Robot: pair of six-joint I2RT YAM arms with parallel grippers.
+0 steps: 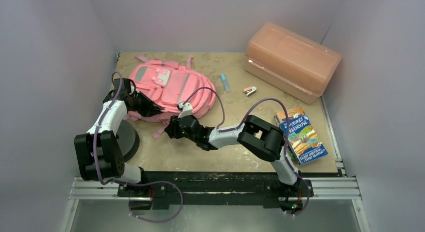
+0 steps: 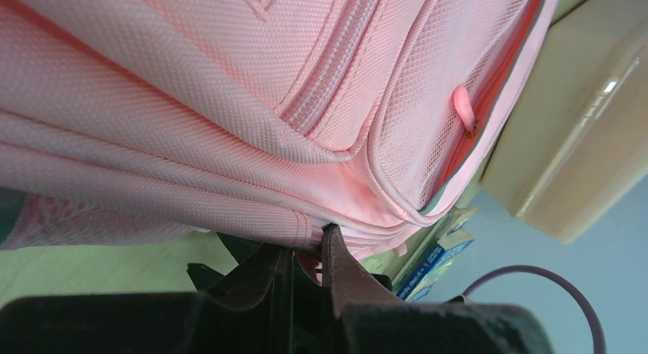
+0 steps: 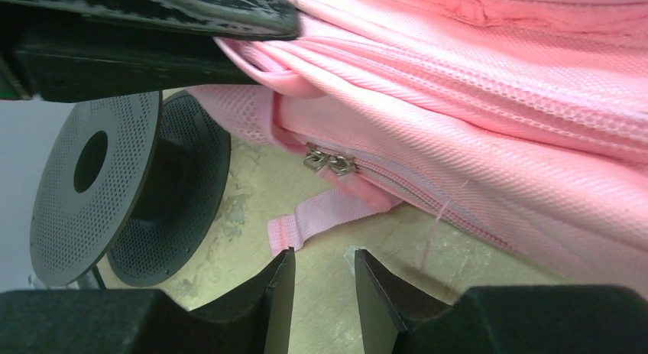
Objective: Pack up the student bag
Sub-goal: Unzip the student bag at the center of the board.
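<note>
The zipper pulls are under the bag's edge, past the empty fingers of the robot's right gripper, so the gripper should reach farther in and pinch a pink tab before unzipping.
The student bag, a soft pink backpack, lies flat at the table's back left. At its near left edge my left gripper is shut on it. In the left wrist view that gripper has its jaws almost together, with a fold of the bag's lower seam pinched between them. My right gripper hovers at the bag's near edge. It stands open and empty over the table, just short of a loose pink strap end and two metal zipper pulls.
A translucent orange-pink box stands at the back right. A colourful book lies at the right near edge. A small blue item and a pink-white item lie mid-table. A black perforated disc stand sits beside the bag's left corner.
</note>
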